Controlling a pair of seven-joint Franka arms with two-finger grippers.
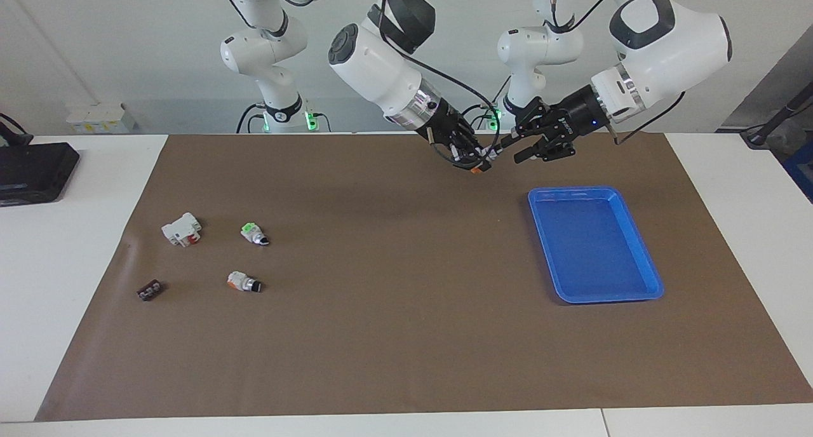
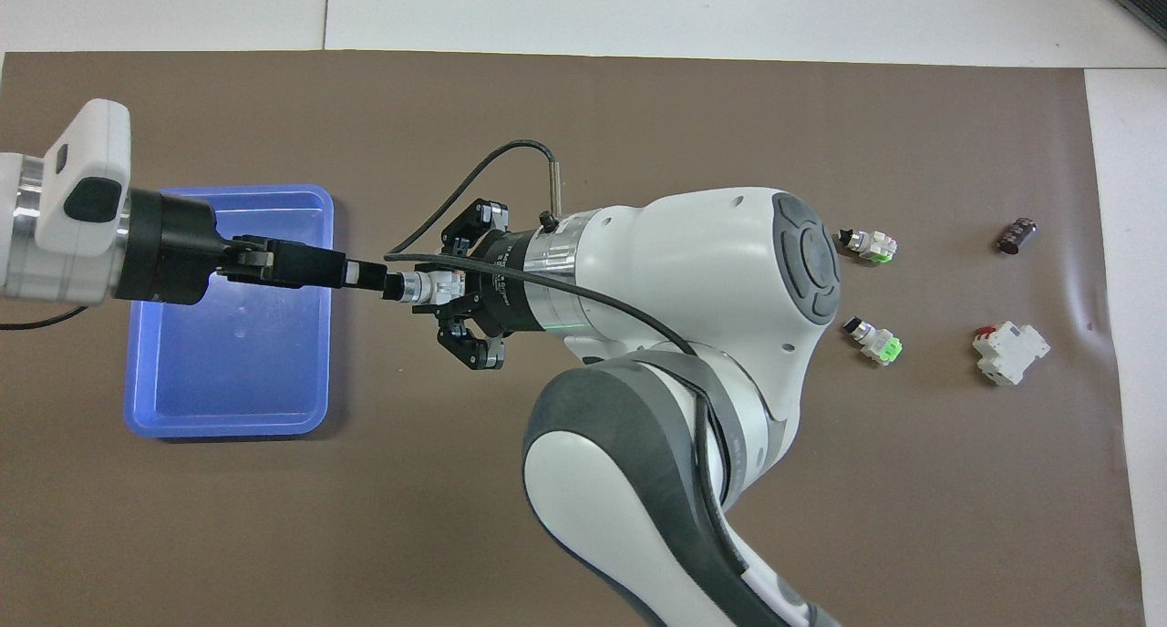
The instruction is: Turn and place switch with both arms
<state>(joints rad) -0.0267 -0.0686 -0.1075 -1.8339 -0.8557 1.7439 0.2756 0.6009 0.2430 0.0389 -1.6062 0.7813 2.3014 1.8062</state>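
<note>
The green-ended switch [image 2: 889,349] has its coloured end across from the black knob. I will therefore expect a coloured end to be hidden inside my right gripper [image 2: 478,286].
My right gripper [image 1: 476,159] is shut on the switch [image 1: 478,168] and holds it in the air over the mat beside the blue tray [image 1: 597,297]. In the overhead view the right gripper [image 2: 439,288] grips the white body of the switch [image 2: 421,287], and the silver collar and black knob point at my left gripper [image 2: 363,274]. My left gripper [image 1: 509,151] is level with the switch, its fingers open, its tips at the knob end. I cannot tell whether they touch the knob.
The tray [image 2: 228,426] lies toward the left arm's end. Toward the right arm's end lie another orange-ended switch [image 1: 243,282], a green-ended switch [image 1: 255,234], a white block with a red part [image 1: 181,228] and a small dark part [image 1: 150,290].
</note>
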